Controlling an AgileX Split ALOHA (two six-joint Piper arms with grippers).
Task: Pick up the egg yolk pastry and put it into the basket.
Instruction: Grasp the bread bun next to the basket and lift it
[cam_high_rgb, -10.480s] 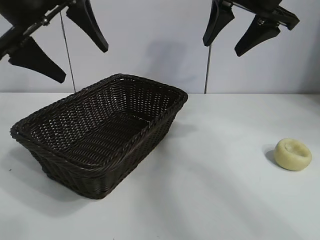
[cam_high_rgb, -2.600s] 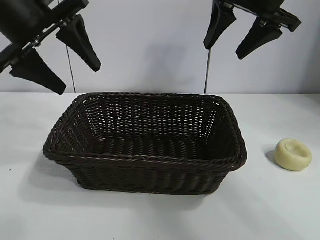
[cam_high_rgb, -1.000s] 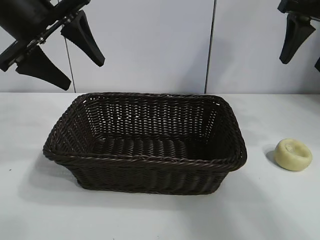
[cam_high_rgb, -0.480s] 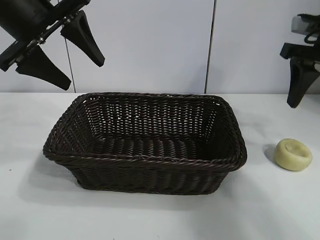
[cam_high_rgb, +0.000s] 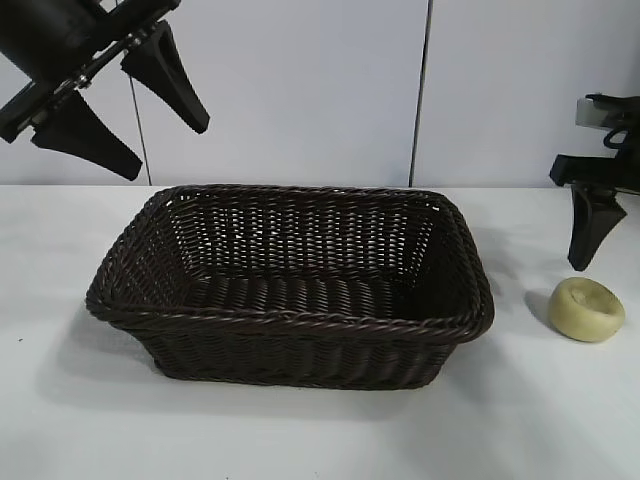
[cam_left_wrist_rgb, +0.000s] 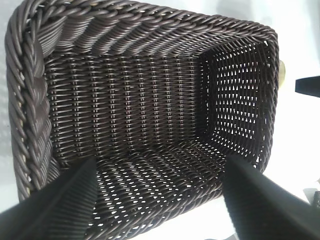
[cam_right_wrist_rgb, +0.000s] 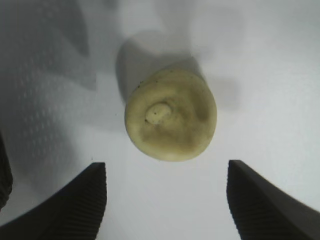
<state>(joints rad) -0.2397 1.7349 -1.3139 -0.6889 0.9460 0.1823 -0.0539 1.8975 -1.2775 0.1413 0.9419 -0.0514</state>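
Observation:
The egg yolk pastry (cam_right_wrist_rgb: 170, 115) is clear of the basket and lined up with my right gripper's open fingers. I keep going down until the fingers close on its sides (cam_high_rgb: 586, 309).
The egg yolk pastry (cam_high_rgb: 587, 309), a small pale-yellow puck with a dimpled top, lies on the white table to the right of the basket (cam_high_rgb: 290, 318), a large dark brown wicker one. My right gripper (cam_right_wrist_rgb: 166, 167) hangs open just above and behind the pastry (cam_right_wrist_rgb: 171, 115), touching nothing. Only one of its fingers (cam_high_rgb: 590, 235) shows in the exterior view. High above the basket's left end, my left gripper (cam_high_rgb: 165, 148) is open and empty. From the left wrist, the basket (cam_left_wrist_rgb: 135, 100) is seen to hold nothing.
The white table (cam_high_rgb: 330, 440) runs back to a pale wall. The right arm's wrist (cam_high_rgb: 610, 140) stands at the right edge of the exterior view.
My right gripper has come down from the upper right to just above the pastry. The basket has turned and shifted to the right; the left gripper has come down slightly, and the pastry has not moved.

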